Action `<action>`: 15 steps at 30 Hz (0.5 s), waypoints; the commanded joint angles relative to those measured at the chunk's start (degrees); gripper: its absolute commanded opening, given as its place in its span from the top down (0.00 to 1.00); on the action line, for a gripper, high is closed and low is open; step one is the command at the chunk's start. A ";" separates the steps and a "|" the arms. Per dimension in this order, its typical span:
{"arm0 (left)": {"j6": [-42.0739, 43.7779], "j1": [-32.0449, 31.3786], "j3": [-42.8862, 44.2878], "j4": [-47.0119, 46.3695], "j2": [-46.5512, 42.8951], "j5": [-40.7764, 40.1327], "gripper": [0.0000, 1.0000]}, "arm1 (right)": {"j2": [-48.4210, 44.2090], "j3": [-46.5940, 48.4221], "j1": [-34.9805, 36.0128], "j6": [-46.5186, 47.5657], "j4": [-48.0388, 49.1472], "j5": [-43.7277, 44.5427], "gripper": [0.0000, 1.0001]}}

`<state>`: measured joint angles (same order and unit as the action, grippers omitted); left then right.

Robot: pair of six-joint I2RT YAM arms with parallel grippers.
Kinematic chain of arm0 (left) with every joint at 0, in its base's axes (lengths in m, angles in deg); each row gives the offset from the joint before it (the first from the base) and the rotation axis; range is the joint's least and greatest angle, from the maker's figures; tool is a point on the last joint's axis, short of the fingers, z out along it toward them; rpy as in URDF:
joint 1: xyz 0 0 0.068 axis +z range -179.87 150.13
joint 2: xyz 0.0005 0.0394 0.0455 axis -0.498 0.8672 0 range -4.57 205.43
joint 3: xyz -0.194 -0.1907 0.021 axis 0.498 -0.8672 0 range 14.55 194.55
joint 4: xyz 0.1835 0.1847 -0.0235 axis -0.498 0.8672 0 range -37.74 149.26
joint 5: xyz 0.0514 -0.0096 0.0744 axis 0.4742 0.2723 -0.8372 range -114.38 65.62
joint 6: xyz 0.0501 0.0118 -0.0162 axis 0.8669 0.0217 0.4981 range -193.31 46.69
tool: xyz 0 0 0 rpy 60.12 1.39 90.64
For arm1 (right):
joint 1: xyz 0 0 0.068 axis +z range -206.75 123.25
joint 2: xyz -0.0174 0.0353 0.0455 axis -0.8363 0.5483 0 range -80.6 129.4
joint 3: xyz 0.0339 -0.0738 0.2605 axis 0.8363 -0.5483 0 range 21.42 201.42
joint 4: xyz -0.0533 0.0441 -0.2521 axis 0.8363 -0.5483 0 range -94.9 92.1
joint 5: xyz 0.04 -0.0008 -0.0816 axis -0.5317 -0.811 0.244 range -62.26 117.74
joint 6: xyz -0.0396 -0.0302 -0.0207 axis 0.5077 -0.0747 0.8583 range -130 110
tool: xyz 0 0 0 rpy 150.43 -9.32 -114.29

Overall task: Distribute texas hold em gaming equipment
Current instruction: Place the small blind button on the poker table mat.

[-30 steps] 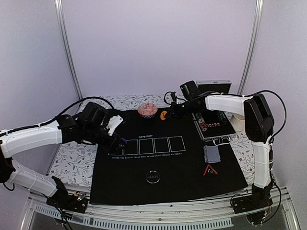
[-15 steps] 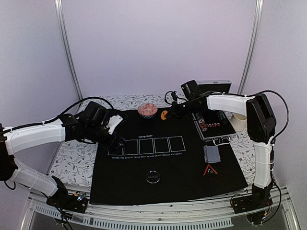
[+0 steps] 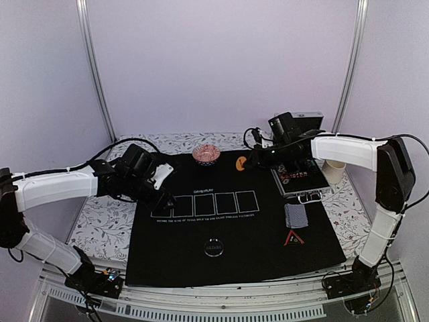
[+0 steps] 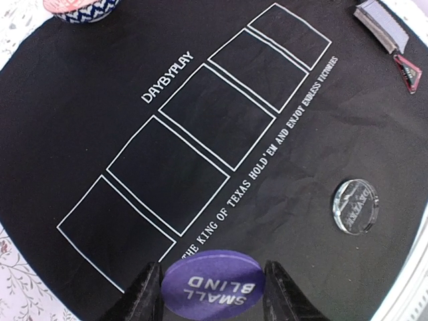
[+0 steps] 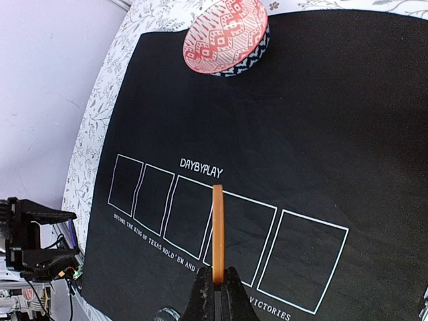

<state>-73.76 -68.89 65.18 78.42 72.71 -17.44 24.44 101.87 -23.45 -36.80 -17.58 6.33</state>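
Note:
The button's SMALL BLIND side (image 4: 214, 287) is up and the mat's edge (image 3: 142, 206) beside the white rectangles is clear, so the robot's left gripper continues to lower the button there and lets go of it.
My left gripper (image 4: 212, 284) is shut on a round blue-purple button (image 4: 212, 281) marked SMALL BLIND, held well above the left part of the black mat (image 3: 201, 261). In the top view this gripper (image 3: 164, 199) hovers at the left end of the row of white rectangles. My right gripper (image 5: 217, 286) is shut on an orange button (image 5: 217, 227), held edge-on above the far middle of the mat; the button (image 3: 240, 163) shows small in the top view. A blue-grey card deck (image 3: 295, 215), a red-edged triangle (image 3: 293, 238) and a clear round button (image 3: 214, 247) lie on the mat.
A patterned red bowl (image 3: 206, 154) sits at the mat's far edge. The open metal case (image 3: 298, 176) stands at the back right, with a white cup (image 3: 333, 171) beside it. A floral cloth (image 3: 100, 225) borders the mat on the left.
The right arm has swung its elbow out to the right, carrying the orange button a little rightward. The left gripper has shifted slightly right with the blue button.

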 commanded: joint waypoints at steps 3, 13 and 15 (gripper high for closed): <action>-1.63 2.87 -0.19 -0.46 2.88 -1.36 0.62 | -6.66 -6.68 1.51 -0.90 2.73 3.34 0.98; -4.72 14.37 1.37 2.78 8.92 -13.57 0.67 | -10.02 -10.12 3.09 -1.08 3.41 4.45 0.98; -5.96 15.34 1.73 3.11 10.68 -15.17 0.67 | -10.02 -10.22 3.09 -0.73 3.33 4.29 0.98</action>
<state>-77.47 -55.62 65.29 79.77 80.64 -27.82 16.50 92.56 -20.63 -37.61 -15.77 9.64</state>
